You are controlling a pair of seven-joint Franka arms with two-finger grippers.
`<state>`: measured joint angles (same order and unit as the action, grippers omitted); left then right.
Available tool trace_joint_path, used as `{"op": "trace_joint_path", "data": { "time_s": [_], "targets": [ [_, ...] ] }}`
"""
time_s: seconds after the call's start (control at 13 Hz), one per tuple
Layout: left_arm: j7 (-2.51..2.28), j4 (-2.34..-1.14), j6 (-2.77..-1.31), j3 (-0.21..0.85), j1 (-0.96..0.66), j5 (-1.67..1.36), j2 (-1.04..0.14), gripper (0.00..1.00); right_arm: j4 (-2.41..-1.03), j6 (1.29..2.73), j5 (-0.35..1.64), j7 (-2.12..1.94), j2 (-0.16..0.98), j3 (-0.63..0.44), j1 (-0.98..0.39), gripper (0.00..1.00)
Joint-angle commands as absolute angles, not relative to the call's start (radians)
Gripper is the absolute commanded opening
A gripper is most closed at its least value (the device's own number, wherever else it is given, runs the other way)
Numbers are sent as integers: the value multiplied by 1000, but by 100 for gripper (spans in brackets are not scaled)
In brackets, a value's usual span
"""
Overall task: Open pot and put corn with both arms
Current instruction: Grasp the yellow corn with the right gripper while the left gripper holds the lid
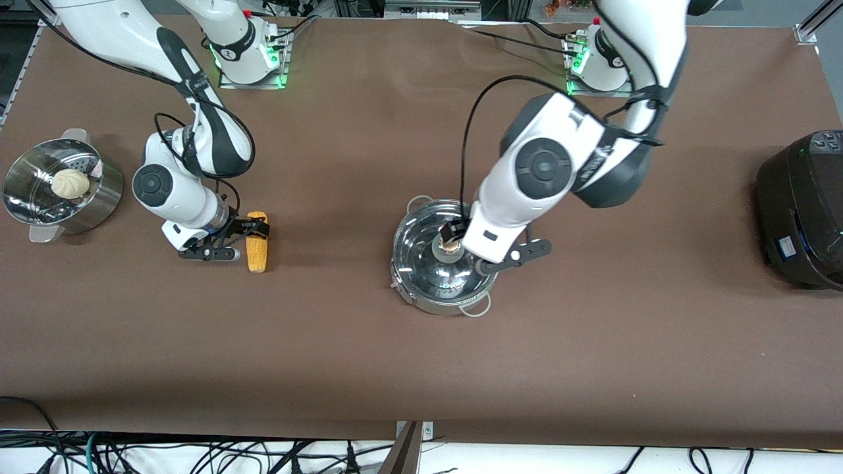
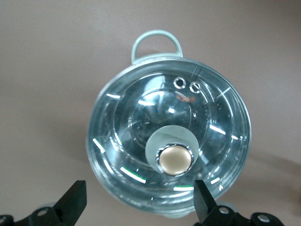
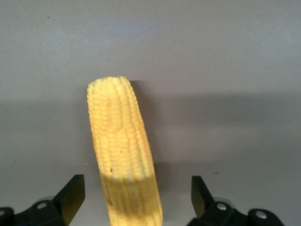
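I should have my left gripper lift the glass lid covering the steel pot [image 1: 429, 275] away by the knob [image 1: 450, 245] before my right gripper brings the corn over.
The steel pot [image 1: 440, 307] stands mid-table with its glass lid [image 1: 421, 257] on; the knob [image 1: 450, 249] is at the lid's centre. My left gripper [image 1: 464, 245] hovers open just above the lid. In the left wrist view the gripper [image 2: 139, 190] is wide open, the lid [image 2: 136, 117] lies under it and the knob [image 2: 175, 159] sits off-centre, closer to one finger. The yellow corn [image 1: 257, 251] lies on the table toward the right arm's end. My right gripper [image 1: 238, 241] is open low over it. In the right wrist view the gripper [image 3: 136, 184] straddles the corn [image 3: 120, 141] without touching.
A steel steamer [image 1: 108, 197] with a white bun [image 1: 70, 183] stands at the right arm's end of the table. A black appliance [image 1: 807, 210] stands at the left arm's end. Brown tabletop lies between the corn and the pot.
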<state>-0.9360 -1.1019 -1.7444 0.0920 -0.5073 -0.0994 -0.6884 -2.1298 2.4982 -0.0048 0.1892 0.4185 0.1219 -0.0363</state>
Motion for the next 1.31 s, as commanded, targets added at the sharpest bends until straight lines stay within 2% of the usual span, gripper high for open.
{"op": "trace_joint_path", "data": {
  "time_s": [0.0, 0.08, 0.15, 0.23, 0.31, 0.54, 0.69, 0.85, 1.08, 1.23],
  "targets": [
    [-1009, -1043, -1761, 28, -598, -68, -748, 100, -2111, 2555, 14, 204, 469, 124, -46, 99],
    [-1011, -1045, -1773, 28, -598, -67, -759, 100, -2112, 2575, 12, 206, 477, 124, -51, 85],
    [-1012, -1045, -1785, 28, -598, -69, -770, 100, -2112, 2574, 12, 209, 476, 124, -51, 56],
    [-1011, -1046, -1798, 28, -598, -68, -781, 99, -2112, 2569, 8, 212, 476, 124, -52, 47],
    [-1011, -1046, -1815, 28, -598, -67, -788, 99, -2112, 2568, 8, 203, 474, 124, -54, 27],
    [-1012, -1046, -1864, 26, -598, -67, -810, 99, -2111, 2557, 8, 209, 465, 124, -55, 23],
    [-1014, -1048, -1873, 26, -598, -66, -816, 99, -2105, 2557, 6, 207, 457, 124, -55, 14],
    [-1012, -1049, -1873, 26, -598, -66, -819, 96, -2094, 2557, 6, 207, 453, 124, -55, 10],
    [-1006, -1051, -1864, 28, -594, -69, -812, 67, -2059, 2543, 6, 201, 413, 124, -55, 10],
    [-1005, -1051, -1861, 28, -594, -69, -807, 48, -2030, 2466, 6, 198, 365, 124, -55, 10]
  ]
}}
